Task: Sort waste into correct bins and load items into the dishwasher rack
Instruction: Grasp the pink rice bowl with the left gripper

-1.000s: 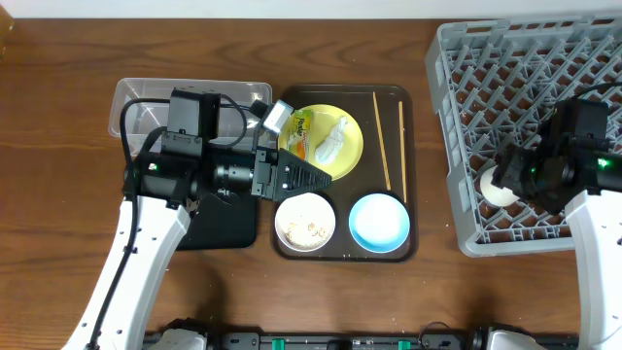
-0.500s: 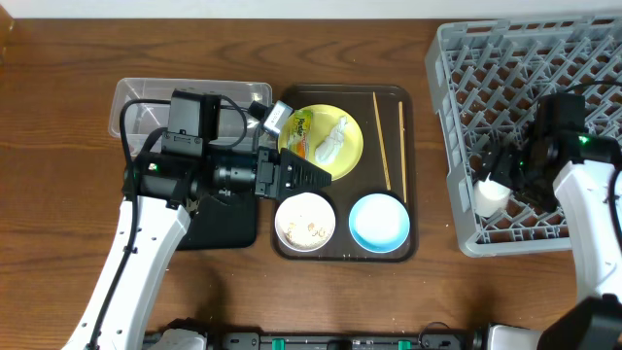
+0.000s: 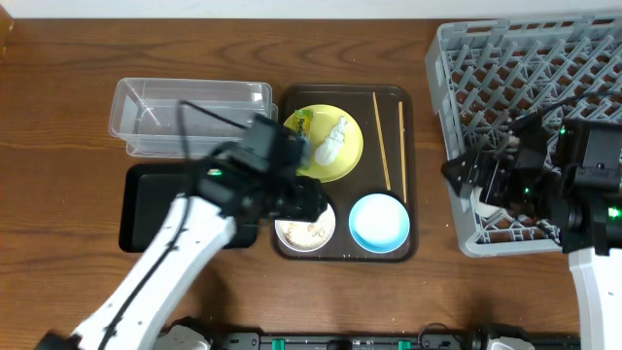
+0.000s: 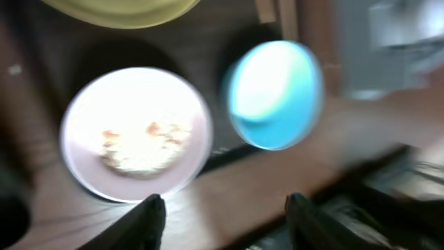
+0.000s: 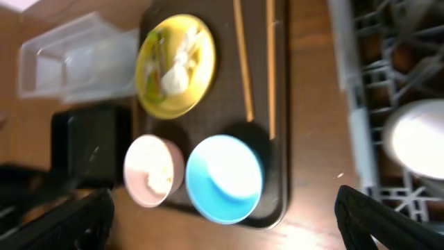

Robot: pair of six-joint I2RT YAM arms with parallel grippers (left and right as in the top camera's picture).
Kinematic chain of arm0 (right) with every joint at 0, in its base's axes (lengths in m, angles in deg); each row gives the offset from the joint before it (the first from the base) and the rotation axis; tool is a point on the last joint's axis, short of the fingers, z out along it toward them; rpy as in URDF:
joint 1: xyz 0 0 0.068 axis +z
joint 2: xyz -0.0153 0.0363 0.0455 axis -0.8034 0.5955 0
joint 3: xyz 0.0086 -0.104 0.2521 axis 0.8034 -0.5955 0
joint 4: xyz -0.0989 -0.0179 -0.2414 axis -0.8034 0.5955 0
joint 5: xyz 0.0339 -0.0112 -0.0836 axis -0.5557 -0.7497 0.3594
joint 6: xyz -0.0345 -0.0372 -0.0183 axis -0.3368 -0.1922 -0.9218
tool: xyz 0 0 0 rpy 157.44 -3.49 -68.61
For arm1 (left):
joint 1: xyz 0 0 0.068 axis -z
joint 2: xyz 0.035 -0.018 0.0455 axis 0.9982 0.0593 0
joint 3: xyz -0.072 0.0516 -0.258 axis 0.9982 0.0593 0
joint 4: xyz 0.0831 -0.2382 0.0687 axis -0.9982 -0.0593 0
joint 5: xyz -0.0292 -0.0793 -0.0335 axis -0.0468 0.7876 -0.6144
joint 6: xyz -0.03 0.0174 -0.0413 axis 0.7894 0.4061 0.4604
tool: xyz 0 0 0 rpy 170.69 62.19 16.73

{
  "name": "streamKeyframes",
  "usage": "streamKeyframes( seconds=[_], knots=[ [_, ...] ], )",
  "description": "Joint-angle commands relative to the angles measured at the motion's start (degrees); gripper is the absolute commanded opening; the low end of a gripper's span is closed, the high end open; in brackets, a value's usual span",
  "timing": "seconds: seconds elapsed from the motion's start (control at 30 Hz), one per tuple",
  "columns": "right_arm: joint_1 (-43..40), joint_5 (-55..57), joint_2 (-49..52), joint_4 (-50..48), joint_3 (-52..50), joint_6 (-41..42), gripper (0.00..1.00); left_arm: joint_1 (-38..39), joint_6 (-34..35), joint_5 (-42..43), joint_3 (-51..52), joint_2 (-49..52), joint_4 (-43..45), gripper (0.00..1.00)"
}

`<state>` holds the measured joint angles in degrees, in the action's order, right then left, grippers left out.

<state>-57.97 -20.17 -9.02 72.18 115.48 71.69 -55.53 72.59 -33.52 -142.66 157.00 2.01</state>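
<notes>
My right gripper waits at the dishwasher rack, and the pink bowl has rice scraps [image 3: 304, 232] in it, so my left gripper should tip those scraps into the black tray [image 3: 158, 209] during this wait.
The yellow plate [image 3: 335, 156] [image 5: 177, 66] sits on the brown serving tray and carries the green-and-yellow wrapper [image 3: 302, 123] and a white scrap [image 3: 332, 141]. Two chopsticks [image 3: 381, 141] [image 5: 243, 62] lie to its right. The pink bowl [image 3: 304, 226] [image 4: 135, 132] holds rice scraps, and the light blue bowl [image 3: 379, 222] [image 4: 276, 94] [image 5: 223, 177] is empty. My left gripper [image 3: 309, 197] [image 4: 225, 215] is open and empty just above the pink bowl. My right gripper [image 3: 465, 175] [image 5: 222, 222] is open and empty at the grey dishwasher rack's [image 3: 530, 87] left edge.
The clear tub [image 3: 190, 109] and the black tray [image 3: 155, 209] lie left of the brown serving tray [image 3: 413, 175]. A white round object [image 3: 483, 202] [image 5: 416, 139] sits in the rack's front left corner. Both wrist views are motion-blurred.
My left arm has swung from over the plate's left edge down toward the pink bowl, uncovering the black tray. My right arm has turned leftward, away from the white object in the rack.
</notes>
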Motion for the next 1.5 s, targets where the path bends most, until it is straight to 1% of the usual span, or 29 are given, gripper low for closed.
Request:
streamKeyframes(
  seconds=[0.0, 0.1, 0.2, 0.4, 0.47, 0.67, 0.77, 0.83, 1.0, 1.13, 1.23, 1.3, 1.37, 1.47],
  knots=[
    [1.07, -3.28, -0.37, 1.2, 0.59, -1.25, 0.99, 5.7, 7.21, -15.34, -0.72, 5.42, 1.22, 0.56],
    [1.18, -3.28, -0.33, 1.73, 0.59, -1.27, 0.99, 9.7, 10.75, -18.56, -0.72, 10.69, 2.84, 0.53],
    [1.18, -3.28, -0.33, 1.88, 0.59, -1.25, 0.99, 12.46, 13.42, -18.69, -0.7, 15.45, 5.01, 0.5],
    [1.18, -3.26, -0.33, 1.95, 0.59, -1.27, 0.99, 14.51, 16.55, -19.39, -0.72, 21.79, 7.04, 0.43],
    [1.18, -3.26, -0.33, 1.92, 0.59, -1.27, 0.99, 14.56, 16.55, -19.37, -0.72, 23.28, 7.32, 0.35],
    [1.16, -3.26, -0.33, 1.46, 0.57, -1.22, 0.99, 15.06, 16.52, -19.37, -0.72, 26.47, 7.72, 0.19],
    [1.16, -3.28, -0.33, 1.29, 0.59, -0.98, 0.99, 15.76, 16.52, -19.37, -0.72, 27.71, 7.72, 0.06],
    [1.16, -3.28, -0.33, 1.07, 0.59, -0.98, 0.99, 16.0, 16.57, -19.32, -0.74, 27.65, 7.63, 0.06],
    [1.16, -3.26, -0.33, 1.07, 0.57, -1.01, 0.99, 15.89, 16.39, -19.34, -2.78, 23.06, 3.69, 0.06],
    [1.16, -3.26, -0.33, 0.9, 0.57, -1.01, 0.99, 14.51, 11.52, -19.32, -3.8, 15.65, 2.86, 0.06],
    [1.16, -3.26, -0.33, 0.87, 0.59, -1.03, 0.99, 11.04, 9.86, -18.8, -3.8, 9.57, 1.49, 0.06],
    [1.16, -3.26, -0.33, 0.85, 0.59, -1.03, 0.99, 7.45, 8.0, -15.5, -3.78, 6.19, 0.5, 0.06],
    [1.16, -3.23, -0.33, 0.83, 0.59, -1.05, 0.98, 2.12, 5.27, -8.94, -3.61, 2.93, -0.61, 0.06],
    [1.16, -3.21, -0.33, 0.83, 0.59, -1.05, 0.99, -7.56, -0.81, 4.61, -2.56, -0.57, -1.81, 0.06]
  ],
)
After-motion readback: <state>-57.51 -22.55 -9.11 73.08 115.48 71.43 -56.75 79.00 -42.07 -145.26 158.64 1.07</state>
